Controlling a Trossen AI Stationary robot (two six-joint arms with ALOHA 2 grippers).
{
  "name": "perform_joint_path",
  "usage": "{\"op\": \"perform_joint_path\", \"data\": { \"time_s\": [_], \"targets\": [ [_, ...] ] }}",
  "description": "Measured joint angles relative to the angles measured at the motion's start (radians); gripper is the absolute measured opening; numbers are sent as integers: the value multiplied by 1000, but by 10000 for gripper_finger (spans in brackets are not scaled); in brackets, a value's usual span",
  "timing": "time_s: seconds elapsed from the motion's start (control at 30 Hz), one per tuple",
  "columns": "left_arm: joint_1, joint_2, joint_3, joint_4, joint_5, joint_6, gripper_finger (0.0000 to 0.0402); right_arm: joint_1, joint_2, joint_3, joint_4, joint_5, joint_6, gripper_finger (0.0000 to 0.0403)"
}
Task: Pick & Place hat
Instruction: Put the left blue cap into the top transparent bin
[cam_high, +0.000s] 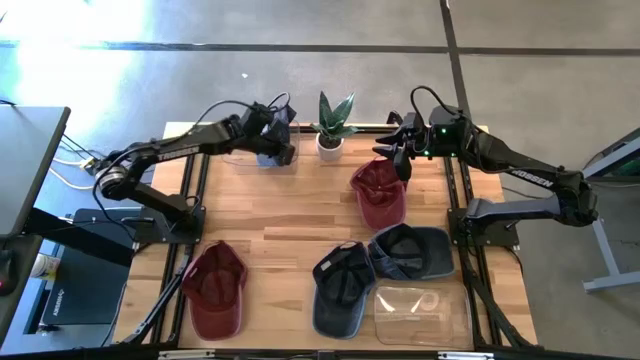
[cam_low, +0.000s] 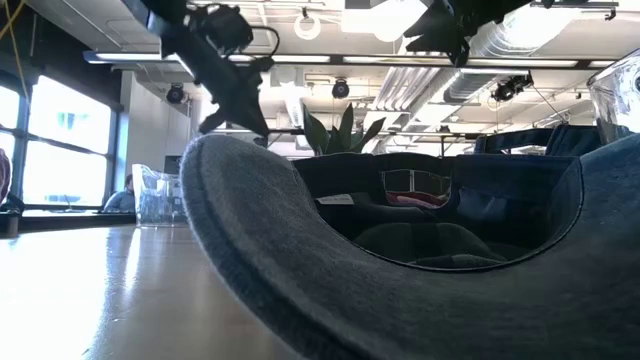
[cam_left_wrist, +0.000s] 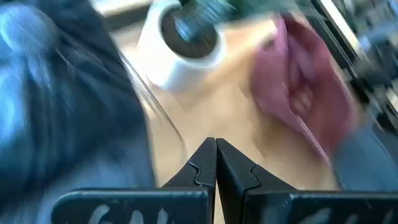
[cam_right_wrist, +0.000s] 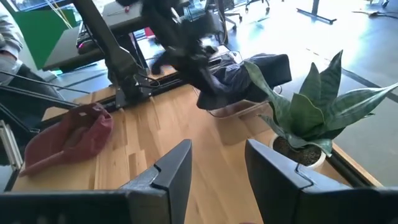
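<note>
The dark blue cap's far end (cam_right_wrist: 277, 67) sticks out over the bin's rim, so the robot's shut left gripper should swing around behind it and push the cap into the clear bin (cam_right_wrist: 239, 122).
Several caps lie on the wooden table. A dark blue cap (cam_high: 268, 152) (cam_right_wrist: 245, 79) sits in a clear bin (cam_high: 245, 158) at the far edge. My left gripper (cam_high: 283, 138) (cam_left_wrist: 216, 163) is shut just above and beside it, with nothing between its fingers. A maroon cap (cam_high: 379, 192) (cam_left_wrist: 303, 93) lies crown-down right of centre. My right gripper (cam_high: 402, 158) (cam_right_wrist: 217, 167) hovers open over that cap's far end. Another maroon cap (cam_high: 214, 290) (cam_right_wrist: 67, 138), a navy one (cam_high: 340, 286) and a blue-grey one (cam_high: 411, 251) (cam_low: 400, 260) lie nearer.
A potted plant (cam_high: 333, 126) (cam_right_wrist: 311, 118) in a white pot (cam_left_wrist: 181, 51) stands at the far edge between the two grippers. A second clear bin (cam_high: 421, 312) rests at the near right corner. Bare wood (cam_high: 300, 215) shows mid-table. The blue-grey cap's brim fills the low view.
</note>
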Motion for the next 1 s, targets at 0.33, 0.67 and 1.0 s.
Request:
{"op": "perform_joint_path", "data": {
  "time_s": [0.33,0.67,1.0],
  "targets": [
    [0,14,80,-417,-28,174,0,0,15,-2,0,15,-8,142],
    [0,163,32,-133,-172,180,0,1,15,-2,41,22,28,142],
    [8,175,214,-429,151,208,0,1,15,-2,40,4,70,142]
  ]
}}
